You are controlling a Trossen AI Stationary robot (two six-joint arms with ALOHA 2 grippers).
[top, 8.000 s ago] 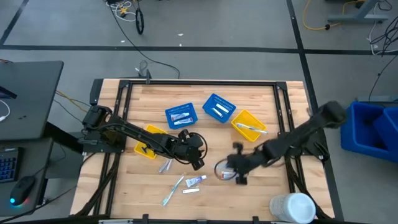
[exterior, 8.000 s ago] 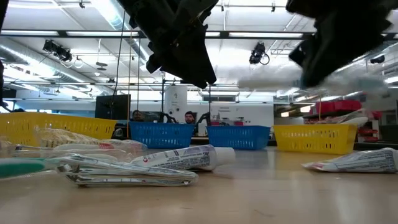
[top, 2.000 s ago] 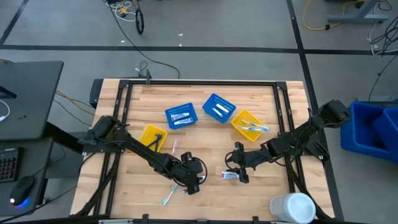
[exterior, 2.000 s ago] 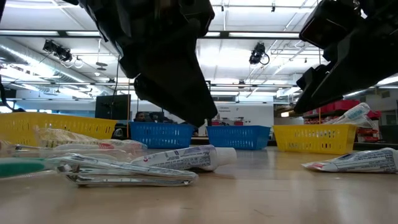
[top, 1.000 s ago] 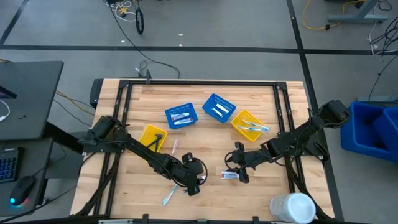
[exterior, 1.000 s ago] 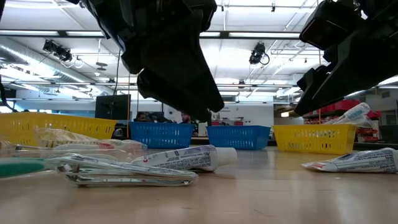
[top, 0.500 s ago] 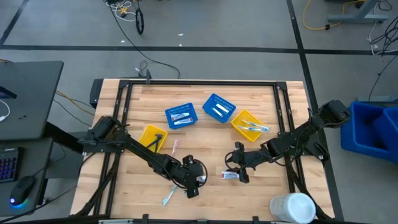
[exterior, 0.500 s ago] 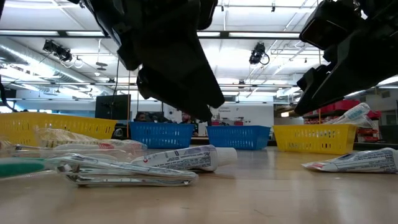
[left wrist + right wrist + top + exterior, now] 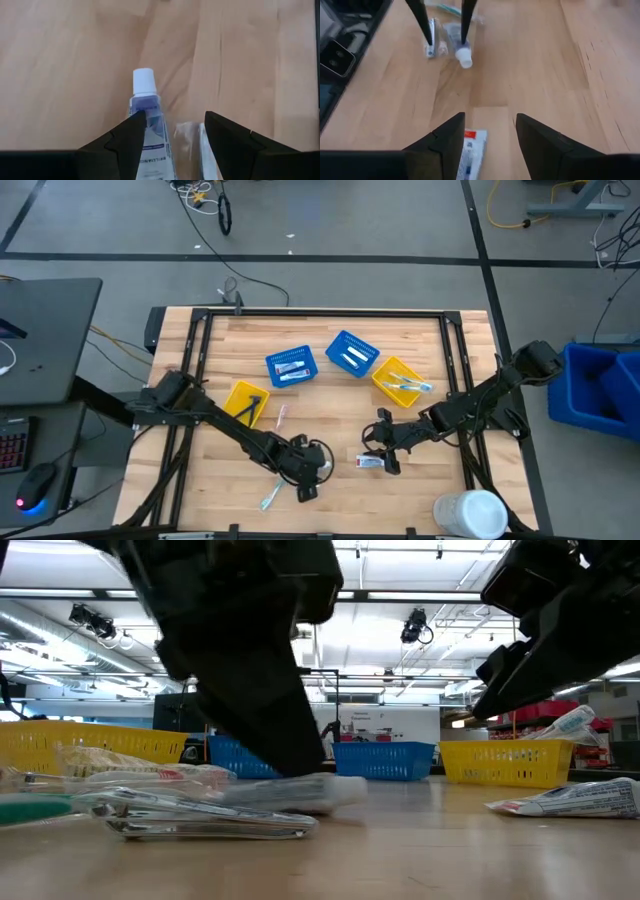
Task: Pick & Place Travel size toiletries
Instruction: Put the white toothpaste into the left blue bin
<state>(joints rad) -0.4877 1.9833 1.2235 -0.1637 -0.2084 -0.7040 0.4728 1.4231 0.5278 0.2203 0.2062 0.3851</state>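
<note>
The blue-label tube (image 9: 153, 150) points straight along my open fingers. My left gripper continues to go over the body (image 9: 151, 112) behind the tube's cap until its two fingers are on either side of the body.
A white tube with a blue label (image 9: 146, 107) lies flat on the table near its front edge, beside a clear-wrapped item (image 9: 190, 140) and a teal toothbrush (image 9: 270, 498). My left gripper (image 9: 172, 125) is open and low over them, the wrapped item between its fingers. It also shows in the low view (image 9: 300, 765). A white tube with a red mark (image 9: 470, 150) lies flat to the right. My right gripper (image 9: 490, 130) hangs open above it, clear of the table (image 9: 520, 670). A pink toothbrush (image 9: 280, 416) lies by the yellow basket. My left gripper touches the blue-label tube with one finger (image 9: 131, 131), which comes down on the tube's body (image 9: 149, 131) just behind the cap. The fingers slant down from the table's left. The other finger (image 9: 220, 131) stands clear. The tube lies on the table.
Two blue baskets (image 9: 291, 366) (image 9: 351, 353) and two yellow baskets (image 9: 400, 382) (image 9: 245, 402) with small items stand across the middle of the table. A large white cylinder (image 9: 470, 513) stands at the front right corner. Bare wood lies between the two grippers.
My left gripper has sunk toward the table onto the blue-label tube and tipped a little. The tube has shifted slightly along the table and shows blurred in the low view.
</note>
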